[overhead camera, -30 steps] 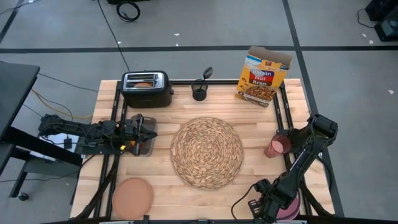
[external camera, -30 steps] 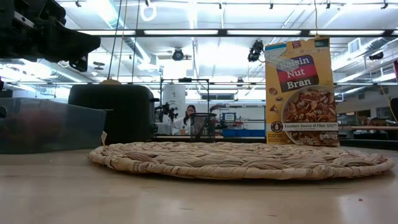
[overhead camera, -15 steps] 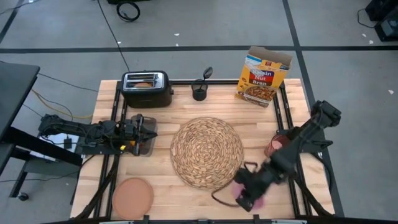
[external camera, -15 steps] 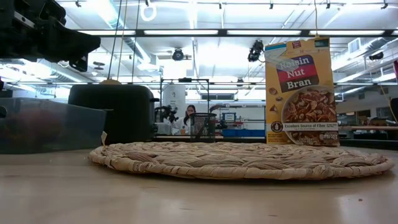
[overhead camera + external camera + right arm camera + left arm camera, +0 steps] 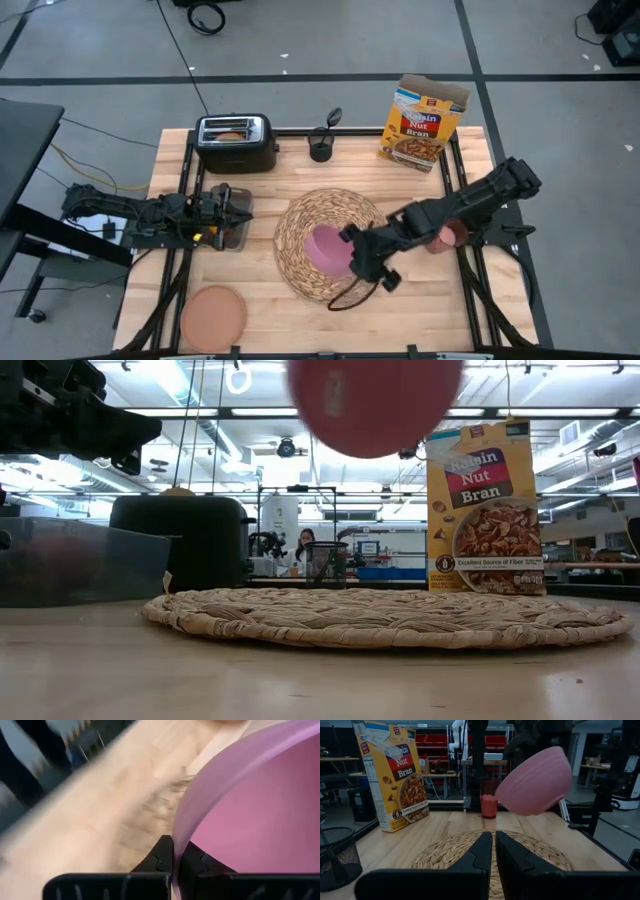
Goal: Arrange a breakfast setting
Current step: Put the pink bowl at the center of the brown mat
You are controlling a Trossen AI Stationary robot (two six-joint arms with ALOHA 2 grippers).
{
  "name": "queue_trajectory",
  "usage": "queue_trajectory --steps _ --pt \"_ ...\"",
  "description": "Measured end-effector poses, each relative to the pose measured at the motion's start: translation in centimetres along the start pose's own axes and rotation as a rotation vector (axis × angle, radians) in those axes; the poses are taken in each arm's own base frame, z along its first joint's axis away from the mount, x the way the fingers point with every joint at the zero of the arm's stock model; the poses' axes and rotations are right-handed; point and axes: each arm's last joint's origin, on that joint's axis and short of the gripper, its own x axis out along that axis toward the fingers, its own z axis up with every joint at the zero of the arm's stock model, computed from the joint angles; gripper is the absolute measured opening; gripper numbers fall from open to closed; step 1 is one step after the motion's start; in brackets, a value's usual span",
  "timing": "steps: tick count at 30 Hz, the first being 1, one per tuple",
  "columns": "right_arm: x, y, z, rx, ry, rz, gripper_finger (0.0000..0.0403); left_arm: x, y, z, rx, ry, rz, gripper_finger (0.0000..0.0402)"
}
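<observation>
The robot's right gripper should go on levelling and lowering the pink bowl [image 5: 327, 251], which hangs by its rim over the empty woven placemat [image 5: 326, 210], until the bowl's base rests there.
My right gripper [image 5: 352, 254] is shut on the pink bowl [image 5: 328, 247], which hangs in the air over the round woven placemat [image 5: 332, 244]. The bowl also shows high up in the low view [image 5: 375, 400] and in the left wrist view [image 5: 536, 782]. My left gripper [image 5: 493, 851] is shut and empty at the table's left, over a clear bin [image 5: 228, 230]. The translucent pink cup [image 5: 447, 235] stands right of the mat. The brownish-pink plate [image 5: 213, 315] lies at the near left. A toast slice [image 5: 230, 135] sits in the toaster's slot. My right gripper pinches the bowl's rim [image 5: 176, 832] on the side toward the table's right, one finger inside the bowl and one outside. The fingers come slanting from the table's right and far side. The bowl is lifted clear of the placemat and tilted.
A black toaster [image 5: 236, 143] stands at the far left, a black mesh cup [image 5: 320, 150] at the far middle and the cereal box [image 5: 425, 125] at the far right. Bare wood lies near the front edge, right of the plate.
My right gripper has swung from the table's near right corner up and toward the left and far side, carrying the pink bowl. The bowl has been lifted off the table and now hangs over the placemat's middle.
</observation>
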Motion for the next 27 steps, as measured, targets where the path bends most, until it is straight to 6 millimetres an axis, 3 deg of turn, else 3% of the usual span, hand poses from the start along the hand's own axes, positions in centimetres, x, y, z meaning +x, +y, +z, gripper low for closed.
queue_trajectory --steps 5,12,20,27 --pt "1.7 -1.9 -2.1 -0.349 0.185 0.002 0.001 0.0 0.0 0.0 0.0 -0.002 0.0 0.003" --pt "4.2 -2.1 -4.6 -0.72 0.556 0.053 0.001 0.0 0.0 0.0 0.0 0.0 0.0 0.003" --pt "7.5 -2.2 -5.6 -0.712 0.581 0.152 0.001 0.0 0.0 0.0 0.0 0.0 0.0 0.003" --pt "8.3 -3.0 -6.0 -0.617 0.59 0.113 0.0011 0.0 0.0 0.0 0.0 -0.001 0.0 0.003"
